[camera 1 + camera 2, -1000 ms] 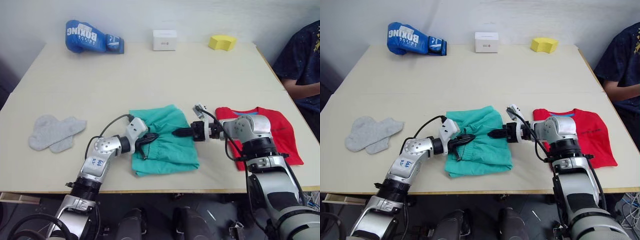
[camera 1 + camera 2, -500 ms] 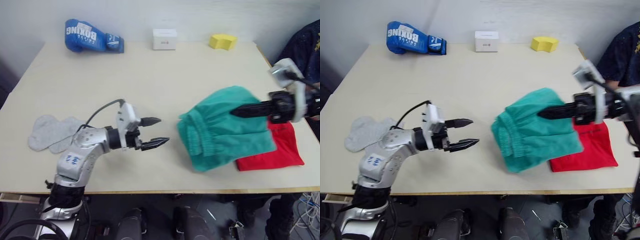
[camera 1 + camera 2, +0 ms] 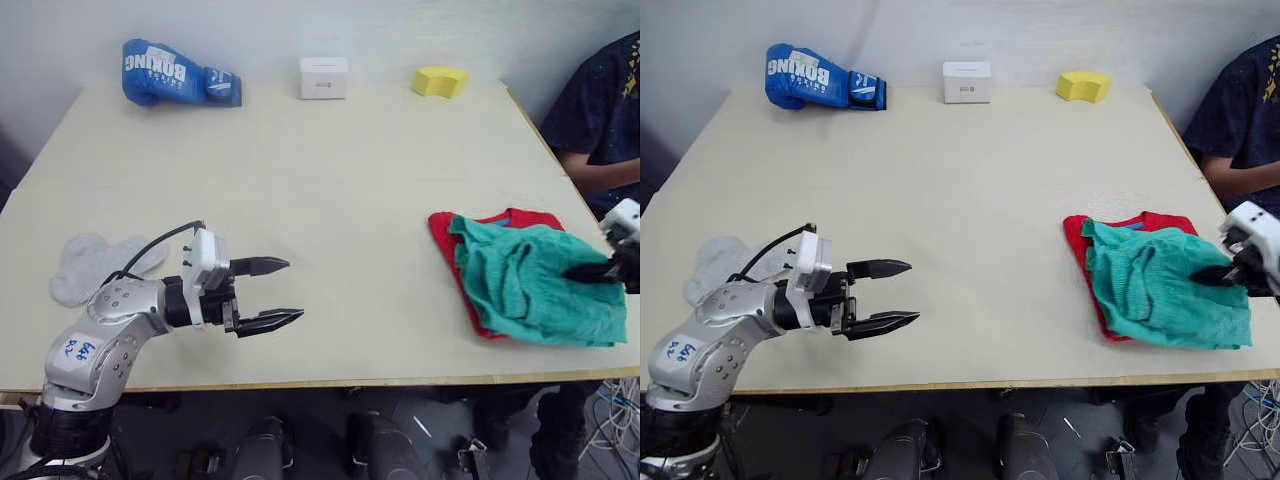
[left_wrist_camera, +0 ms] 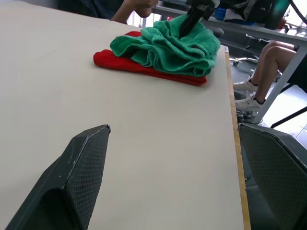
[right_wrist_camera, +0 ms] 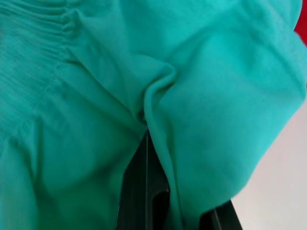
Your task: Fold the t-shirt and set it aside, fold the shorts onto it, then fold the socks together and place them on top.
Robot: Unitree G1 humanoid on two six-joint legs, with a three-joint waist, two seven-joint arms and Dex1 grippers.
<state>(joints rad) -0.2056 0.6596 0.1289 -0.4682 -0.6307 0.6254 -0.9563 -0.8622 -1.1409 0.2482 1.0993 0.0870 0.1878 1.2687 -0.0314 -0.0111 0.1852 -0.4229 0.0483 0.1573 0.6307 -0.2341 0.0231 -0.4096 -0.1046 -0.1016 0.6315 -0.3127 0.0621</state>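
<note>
The grey socks (image 3: 82, 270) are flat where they overlap (image 3: 112, 259), so I expect the upper sock to come along when the robot pulls the lower one.
The teal shorts (image 3: 530, 290) lie bunched on top of the folded red t-shirt (image 3: 445, 235) at the table's right side. Red cloth shows along the pile's left and far edges. My right gripper (image 3: 1215, 275) is at the pile's right end, shut on a fold of the shorts (image 5: 144, 72), and the cloth wraps its fingers (image 5: 139, 191). My left gripper (image 3: 294, 290) hovers open over bare table near the front left, far from the pile, with nothing between its fingers. The grey socks (image 3: 95, 265) lie flat at the left, partly behind my left arm.
A blue boxing glove (image 3: 175, 72), a white box (image 3: 324, 77) and a yellow block (image 3: 440, 80) line the table's far edge. A person in a dark shirt (image 3: 600, 120) sits at the right side, close to the pile.
My right gripper has carried the shorts from the table's middle rightward onto the red t-shirt. My left gripper let go of the shorts, opened and drew back to the left.
</note>
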